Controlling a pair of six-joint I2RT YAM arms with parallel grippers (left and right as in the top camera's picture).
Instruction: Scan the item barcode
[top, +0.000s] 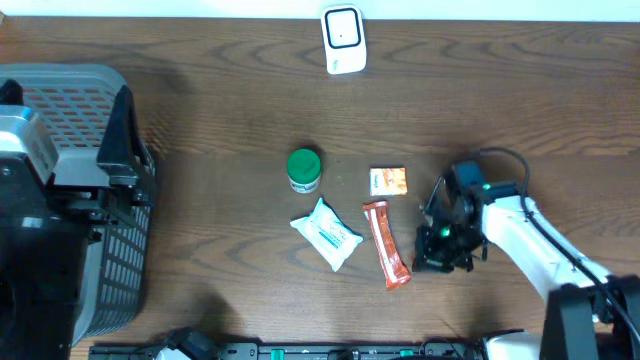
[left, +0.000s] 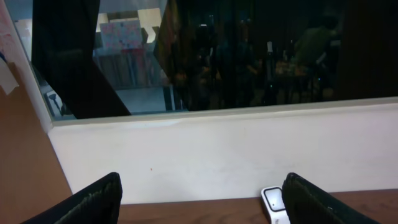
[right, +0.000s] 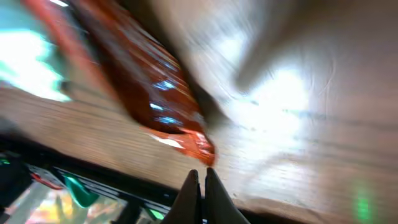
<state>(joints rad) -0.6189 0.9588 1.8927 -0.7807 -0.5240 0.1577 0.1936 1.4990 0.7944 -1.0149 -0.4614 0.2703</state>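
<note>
The snack bar's lower end (top: 398, 277) is beside my right gripper, which is closed and empty, so the gripper should next go over the bar's middle (top: 387, 244), still closed, to nudge the bar into a new position on the table.
A red-orange snack bar wrapper (top: 386, 243) lies on the table, its near end (right: 186, 134) blurred just beyond my right fingertips. My right gripper (right: 200, 176) is shut with nothing between its fingers, low over the wood beside the bar's lower end (top: 425, 258). The white barcode scanner (top: 342, 40) stands at the table's far edge and peeks into the left wrist view (left: 273, 202). My left gripper (left: 202, 182) is open wide and empty, facing the back wall.
A green-capped jar (top: 304, 170), a small orange box (top: 388, 181) and a white pouch (top: 326, 233) lie mid-table. A grey mesh basket (top: 120, 270) stands at the left, under the left arm.
</note>
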